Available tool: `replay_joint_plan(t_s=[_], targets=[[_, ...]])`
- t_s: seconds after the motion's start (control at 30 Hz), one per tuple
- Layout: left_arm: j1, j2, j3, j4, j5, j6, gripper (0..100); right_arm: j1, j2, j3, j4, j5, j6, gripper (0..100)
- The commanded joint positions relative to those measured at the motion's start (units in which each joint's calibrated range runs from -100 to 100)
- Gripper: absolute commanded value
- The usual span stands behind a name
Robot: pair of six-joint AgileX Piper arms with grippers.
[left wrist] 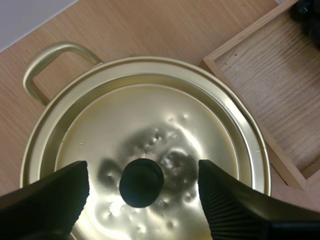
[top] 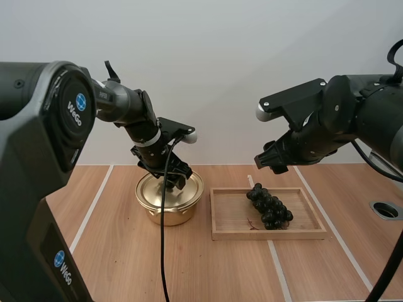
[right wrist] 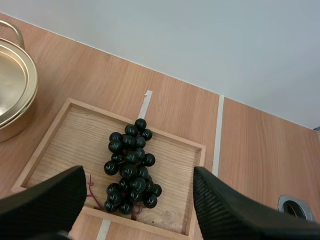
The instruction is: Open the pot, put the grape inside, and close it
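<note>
The grape bunch (top: 269, 207) will come up in one piece and leave the tray empty when I lift it, because red stems (right wrist: 91, 192) stick out from under the dark grapes.
A gold pot (top: 165, 211) stands left of centre with its lid (top: 170, 190) on. My left gripper (top: 172, 180) hovers just above the lid. In the left wrist view this gripper (left wrist: 142, 172) is open, its fingers (left wrist: 55, 195) on either side of the lid's black knob (left wrist: 141, 182) and not touching it. A bunch of dark grapes (top: 269, 206) lies in the wooden tray (top: 233, 214) to the pot's right. My right gripper (top: 272, 161) hangs above the tray. In the right wrist view it (right wrist: 139, 175) is open, high over the grapes (right wrist: 131, 167).
The tray (right wrist: 60, 130) sits close beside the pot (right wrist: 15, 85), a narrow gap between them. One pot handle (left wrist: 50, 65) points toward the back of the table. White tape lines cross the table. A round metal-rimmed hole (top: 385, 209) lies at the far right.
</note>
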Motion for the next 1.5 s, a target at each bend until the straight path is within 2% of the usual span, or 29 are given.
replay_joint_plan(t_s=[0.0,0.03,0.1,0.2,0.27,0.5,0.83,1.17,1.47], targets=[[-0.29,0.02,-0.57,-0.2,-0.7,-1.31,100,0.03,-0.42,-0.59,-0.35,0.29,0.53,100],[-0.29,0.02,-0.57,-0.08,-0.7,-1.58,94,0.03,-0.42,-0.59,-0.35,0.29,0.53,100],[-0.29,0.02,-0.57,-0.08,-0.7,-2.35,72,0.03,-0.42,-0.59,-0.35,0.29,0.53,100],[-0.29,0.02,-0.57,-0.08,-0.7,-2.61,28,0.03,-0.42,-0.59,-0.35,0.29,0.53,100],[-0.29,0.02,-0.57,-0.08,-0.7,-2.61,1,0.03,-0.42,-0.59,-0.35,0.29,0.53,100],[-0.29,-0.28,-1.38,0.05,0.3,-2.61,0,0.03,-0.42,-0.59,-0.35,1.88,0.62,100],[-0.29,-9.21,-12.6,0.13,11.76,-3.44,0,0.03,0.32,-0.59,-0.35,4.78,1.7,100],[-0.29,-22.51,-22.34,0.91,20.32,-3.44,0,0.03,9.93,-0.45,-0.35,6.77,1.79,100],[-0.29,-31.88,-27.14,1.65,20.36,-3.51,0,0.03,19.25,-0.45,-0.35,7.43,2.03,100]])
